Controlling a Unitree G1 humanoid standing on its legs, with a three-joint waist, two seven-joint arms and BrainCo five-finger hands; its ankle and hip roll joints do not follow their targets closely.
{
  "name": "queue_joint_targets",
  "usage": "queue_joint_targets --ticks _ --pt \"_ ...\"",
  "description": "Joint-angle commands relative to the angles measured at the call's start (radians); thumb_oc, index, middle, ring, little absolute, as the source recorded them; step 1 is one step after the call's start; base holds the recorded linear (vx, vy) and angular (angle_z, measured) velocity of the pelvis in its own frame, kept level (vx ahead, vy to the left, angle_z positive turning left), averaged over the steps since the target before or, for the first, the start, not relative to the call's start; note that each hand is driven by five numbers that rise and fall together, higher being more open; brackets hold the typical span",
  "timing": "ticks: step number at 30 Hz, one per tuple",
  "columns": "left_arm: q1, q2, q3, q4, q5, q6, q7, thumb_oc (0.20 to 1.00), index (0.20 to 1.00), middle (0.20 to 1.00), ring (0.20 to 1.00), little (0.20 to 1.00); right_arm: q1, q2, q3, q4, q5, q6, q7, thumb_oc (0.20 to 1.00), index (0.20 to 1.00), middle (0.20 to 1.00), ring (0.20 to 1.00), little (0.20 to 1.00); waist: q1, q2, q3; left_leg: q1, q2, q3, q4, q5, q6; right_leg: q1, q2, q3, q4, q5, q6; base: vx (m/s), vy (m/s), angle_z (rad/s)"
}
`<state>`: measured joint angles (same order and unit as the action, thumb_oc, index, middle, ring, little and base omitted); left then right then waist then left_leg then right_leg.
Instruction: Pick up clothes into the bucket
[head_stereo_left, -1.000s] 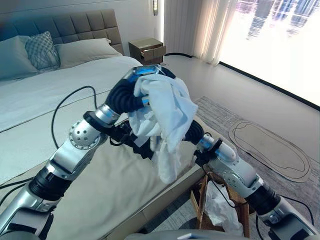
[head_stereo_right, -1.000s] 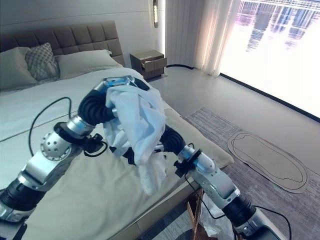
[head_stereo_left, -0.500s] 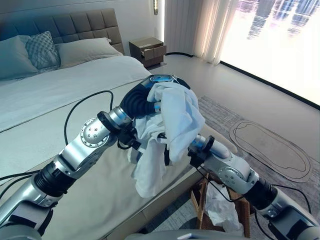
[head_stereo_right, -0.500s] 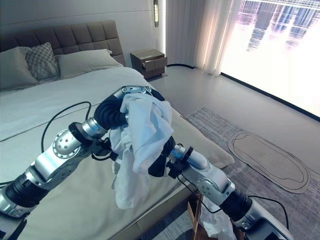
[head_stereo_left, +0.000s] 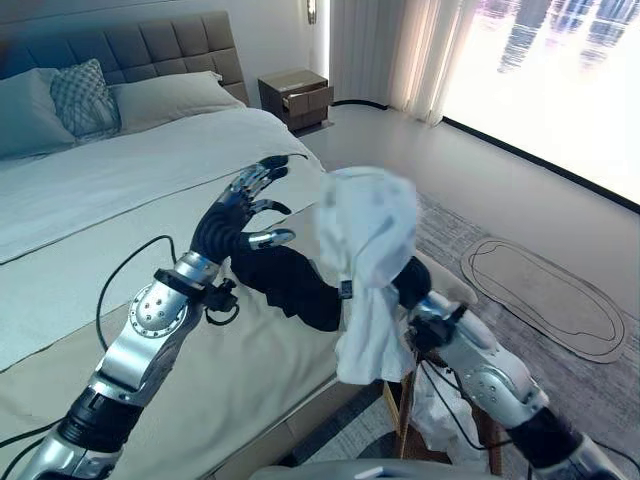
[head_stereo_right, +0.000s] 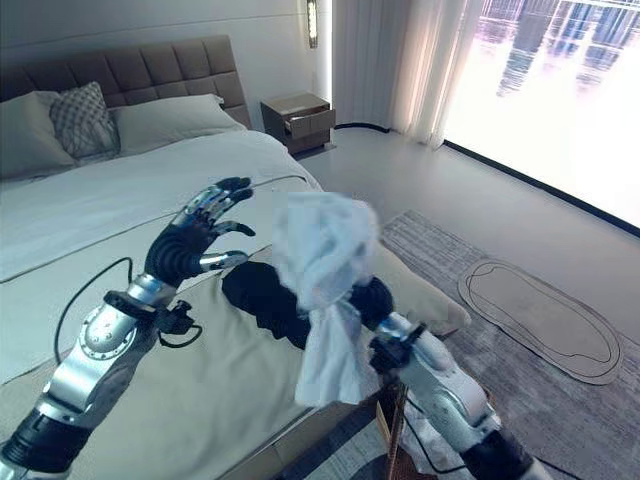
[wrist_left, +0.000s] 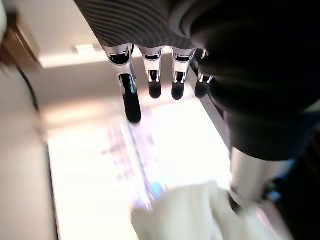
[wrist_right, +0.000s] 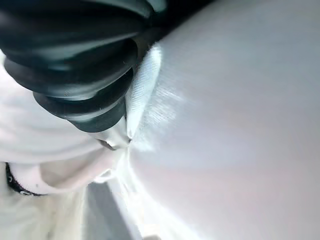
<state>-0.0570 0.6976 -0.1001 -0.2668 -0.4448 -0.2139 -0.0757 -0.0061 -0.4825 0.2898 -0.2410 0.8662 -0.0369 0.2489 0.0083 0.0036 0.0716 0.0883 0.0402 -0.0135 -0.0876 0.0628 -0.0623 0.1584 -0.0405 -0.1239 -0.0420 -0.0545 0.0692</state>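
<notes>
The dark garment (head_stereo_left: 279, 279) is bunched up with a rounded end sticking out (head_stereo_left: 321, 308), so it will unfold and let long, narrow ends hang down when I lift it.
A white garment (head_stereo_left: 370, 230) hangs draped over my right hand (head_stereo_right: 372, 298), above the bed's edge; the fingers are buried under the cloth (wrist_right: 225, 125). My left hand (head_stereo_left: 235, 215) is raised over the bed with its fingers (wrist_left: 131, 100) spread straight, open and holding nothing. It is a little to the left of the white garment and apart from it. A dark garment (head_stereo_left: 290, 285) lies on the bed between the two arms. The wicker bucket (head_stereo_left: 403, 400) stands on the floor below the right arm, with white cloth (head_stereo_left: 440, 420) inside.
The bed (head_stereo_left: 200, 380) takes up the left half, with pillows (head_stereo_left: 85, 100) at its headboard. A nightstand (head_stereo_left: 295, 98) with an open drawer stands beyond it. A grey rug (head_stereo_left: 600, 385) with an oval mat (head_stereo_left: 540, 300) lies to the right.
My left hand has let go of the white garment, drawn back left and opened. The right arm has carried the garment rightward to the bed edge. The dark garment now shows on the bed.
</notes>
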Motion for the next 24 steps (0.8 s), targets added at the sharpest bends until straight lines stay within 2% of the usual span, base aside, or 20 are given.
queue_joint_targets --ticks 1,3,4,7,9,11,12,14,16,19,21,24 --pt "-0.022 0.013 0.077 0.051 0.086 -0.044 0.035 1.0 1.0 1.0 1.0 1.0 -0.022 0.023 -0.075 -0.096 -0.033 -0.081 -0.014 0.2 0.2 0.2 0.2 0.2 -0.032 -0.04 -0.003 0.044 -0.027 0.038 0.045 -0.108 0.017 -0.055 -0.016 0.001 0.017 0.022 0.031 0.0 0.0 0.0" --pt "0.034 -0.007 0.12 0.077 0.138 -0.045 0.038 1.0 1.0 1.0 1.0 1.0 0.034 0.034 -0.153 -0.075 -0.083 -0.094 -0.038 0.2 0.2 0.2 0.2 0.2 -0.035 -0.037 0.0 0.043 -0.026 0.038 0.044 -0.11 0.018 -0.058 -0.016 0.0 0.018 0.021 0.031 0.0 0.0 0.0" --pt "0.036 -0.008 0.121 0.076 0.139 -0.045 0.038 1.0 1.0 1.0 1.0 1.0 0.035 0.034 -0.152 -0.077 -0.084 -0.093 -0.039 0.2 0.2 0.2 0.2 0.2 -0.035 -0.036 -0.001 0.043 -0.026 0.038 0.044 -0.111 0.018 -0.057 -0.016 0.0 0.018 0.02 0.031 0.0 0.0 0.0" --pt "0.108 -0.082 0.164 0.163 0.199 -0.038 0.059 1.0 1.0 1.0 1.0 1.0 0.079 0.068 -0.264 -0.031 -0.181 -0.13 -0.097 0.2 0.2 0.2 0.2 0.2 -0.042 -0.029 0.01 0.036 -0.028 0.037 0.047 -0.114 0.022 -0.067 -0.017 0.002 0.023 0.018 0.03 0.0 0.0 0.0" --pt "0.141 -0.133 0.169 0.232 0.222 -0.029 0.078 1.0 1.0 1.0 1.0 1.0 0.085 0.09 -0.307 0.011 -0.224 -0.152 -0.143 0.2 0.2 0.2 0.2 0.2 -0.045 -0.022 0.022 0.025 -0.031 0.035 0.053 -0.115 0.025 -0.079 -0.019 0.001 0.031 0.015 0.029 -0.02 0.008 -0.02" --pt "0.149 -0.147 0.17 0.252 0.233 -0.03 0.082 1.0 1.0 1.0 1.0 1.0 0.08 0.094 -0.32 0.03 -0.242 -0.161 -0.161 0.2 0.2 0.2 0.2 0.2 -0.046 -0.019 0.028 0.014 -0.032 0.034 0.06 -0.116 0.027 -0.09 -0.021 0.001 0.039 0.014 0.029 -0.07 0.014 -0.03" --pt "0.15 -0.185 0.165 0.348 0.26 -0.025 0.119 1.0 1.0 1.0 1.0 1.0 0.061 0.099 -0.342 0.083 -0.292 -0.181 -0.216 0.2 0.2 0.2 0.2 0.2 -0.047 -0.011 0.058 -0.021 -0.037 0.029 0.081 -0.115 0.03 -0.128 -0.025 0.002 0.065 0.014 0.026 -0.17 0.021 0.0" --pt "0.145 -0.219 0.163 0.423 0.26 -0.022 0.152 1.0 1.0 1.0 1.0 1.0 0.039 0.098 -0.361 0.13 -0.316 -0.198 -0.257 0.2 0.2 0.2 0.2 0.2 -0.048 -0.004 0.095 -0.069 -0.045 0.026 0.109 -0.114 0.033 -0.178 -0.028 0.006 0.094 0.016 0.023 -0.23 0.024 -0.01" --pt "0.124 -0.256 0.149 0.533 0.267 -0.021 0.204 1.0 1.0 1.0 1.0 1.0 -0.005 0.093 -0.384 0.209 -0.353 -0.222 -0.338 0.2 0.2 0.2 0.2 0.2 -0.047 0.007 0.141 -0.139 -0.057 0.022 0.156 -0.115 0.038 -0.248 -0.035 0.012 0.134 0.018 0.02 -0.22 0.028 -0.02" --pt "0.112 -0.311 0.143 0.675 0.222 -0.02 0.271 1.0 1.0 1.0 1.0 1.0 -0.076 0.09 -0.398 0.345 -0.379 -0.245 -0.441 0.2 0.2 0.2 0.2 0.2 -0.038 0.024 0.195 -0.225 -0.069 0.023 0.234 -0.134 0.047 -0.341 -0.04 0.034 0.199 0.016 0.015 -0.14 0.03 -0.01" --pt "0.108 -0.326 0.138 0.718 0.195 -0.021 0.284 1.0 1.0 1.0 1.0 1.0 -0.11 0.074 -0.398 0.402 -0.38 -0.247 -0.477 0.2 0.2 0.2 0.2 0.2 -0.033 0.03 0.213 -0.268 -0.073 0.029 0.267 -0.137 0.05 -0.38 -0.043 0.044 0.219 0.021 0.013 -0.09 0.022 -0.04" --pt "0.114 -0.35 0.095 0.811 0.187 -0.004 0.317 1.0 1.0 1.0 1.0 1.0 -0.209 0.046 -0.402 0.579 -0.41 -0.25 -0.594 0.2 0.2 0.2 0.2 0.2 -0.019 0.048 0.267 -0.363 -0.065 0.038 0.349 -0.158 0.055 -0.472 -0.043 0.07 0.267 0.018 0.005 -0.06 -0.004 -0.09"
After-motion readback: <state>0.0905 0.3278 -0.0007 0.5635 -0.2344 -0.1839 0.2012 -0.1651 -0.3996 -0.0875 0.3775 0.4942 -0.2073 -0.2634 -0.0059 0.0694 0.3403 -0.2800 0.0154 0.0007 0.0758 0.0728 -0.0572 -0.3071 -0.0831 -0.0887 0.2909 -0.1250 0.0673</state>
